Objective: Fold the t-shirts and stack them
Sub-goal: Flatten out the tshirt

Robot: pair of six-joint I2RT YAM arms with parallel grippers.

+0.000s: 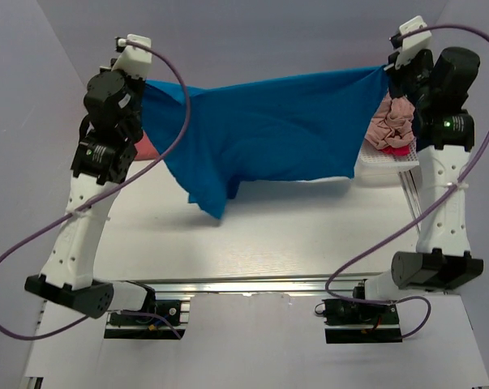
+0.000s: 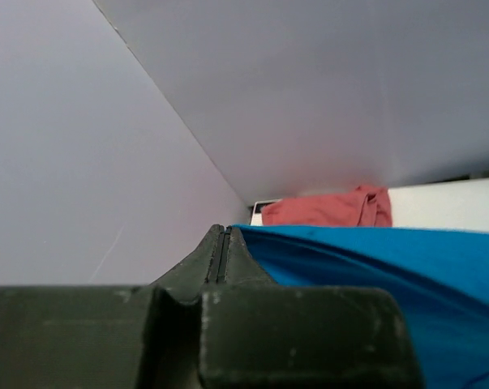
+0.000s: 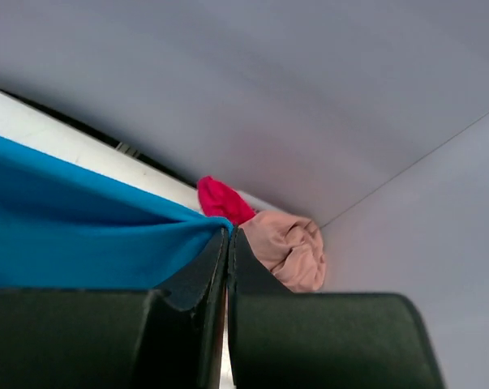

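Observation:
My left gripper should help swing the blue t-shirt after lifting its top corner [image 1: 152, 91] wide, and then lay it down, because the t-shirt's lower edge sags to a bunched point [image 1: 211, 203].
A bright blue t-shirt [image 1: 268, 130] hangs stretched between both arms above the table, its lower edge sagging to a point at the left. My left gripper [image 1: 144, 86] is shut on its left top corner; in the left wrist view the jaws [image 2: 222, 232] meet, with blue cloth [image 2: 374, 275] running off to the right. My right gripper [image 1: 388, 70] is shut on the right top corner, blue fabric [image 3: 82, 235] pinched at its tips [image 3: 229, 233]. A salmon-coral t-shirt [image 2: 329, 209] lies behind the left arm. Crumpled beige-pink [image 1: 392, 121] and magenta-red [image 1: 396, 151] t-shirts lie at the right.
A white slotted basket [image 1: 383, 168] stands at the back right under the beige-pink and magenta-red shirts. Grey walls close in the back and both sides. The white table top [image 1: 268, 235] lies below the hanging shirt.

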